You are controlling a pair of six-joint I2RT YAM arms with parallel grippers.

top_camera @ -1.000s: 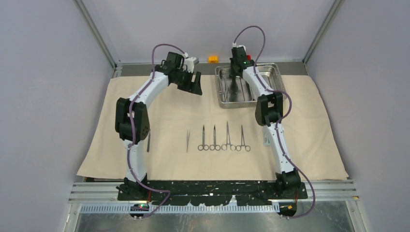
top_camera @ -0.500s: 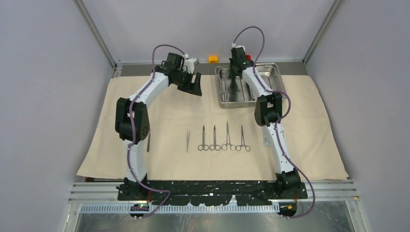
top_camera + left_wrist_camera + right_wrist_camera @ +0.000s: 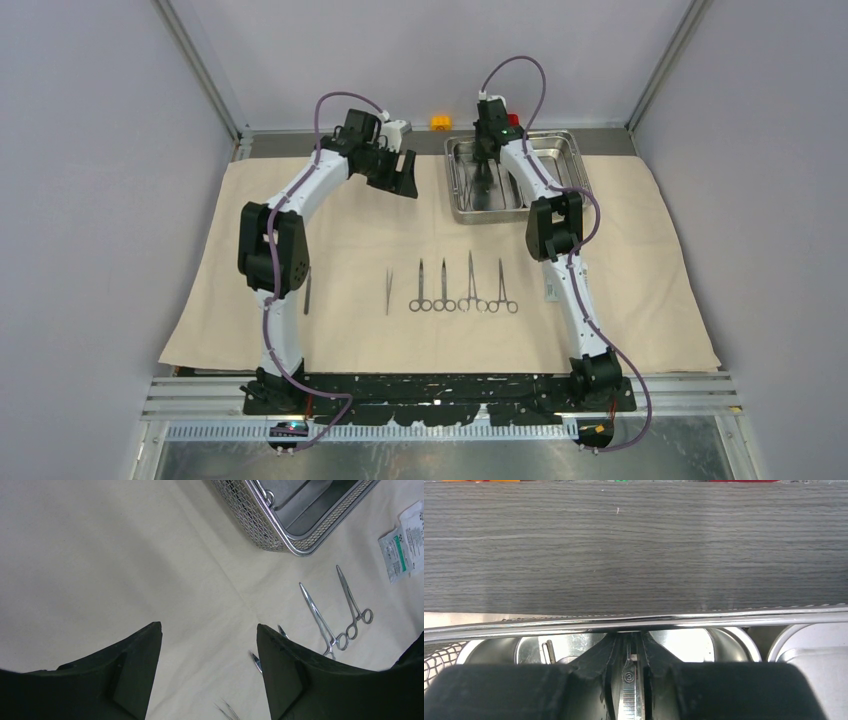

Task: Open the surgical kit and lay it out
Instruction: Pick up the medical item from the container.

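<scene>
Next, my right gripper opens and closes fully on the flat steel handle (image 3: 629, 697), as gaps show on both sides (image 3: 639, 692) of it, before lifting it from the steel tray.
The beige cloth (image 3: 350, 240) lies spread over the table. On it, in a row, are tweezers (image 3: 388, 292) and several ring-handled clamps (image 3: 444, 290). A straight handle (image 3: 307, 290) lies by the left arm and a packet (image 3: 551, 290) by the right arm. The steel tray (image 3: 548, 140) stands at the back. My right gripper (image 3: 487, 170) reaches down into it. In the right wrist view its jaws (image 3: 628, 640) stand slightly apart, a flat steel handle (image 3: 631, 690) between them with narrow gaps on both sides. My left gripper (image 3: 400, 175) hovers open and empty (image 3: 209, 627) over bare cloth, left of the tray (image 3: 295, 525).
A small orange block (image 3: 439, 122) and a red block (image 3: 514, 120) sit behind the tray at the back edge of the dark table strip (image 3: 634, 545). A small white gadget (image 3: 398, 127) sits on the left gripper. Two packets (image 3: 402, 547) and two clamps (image 3: 325, 625) show in the left wrist view. Grey walls close in the sides.
The right gripper's jaws have parted a little around the steel handle in the tray. Both arms have stayed almost still.
</scene>
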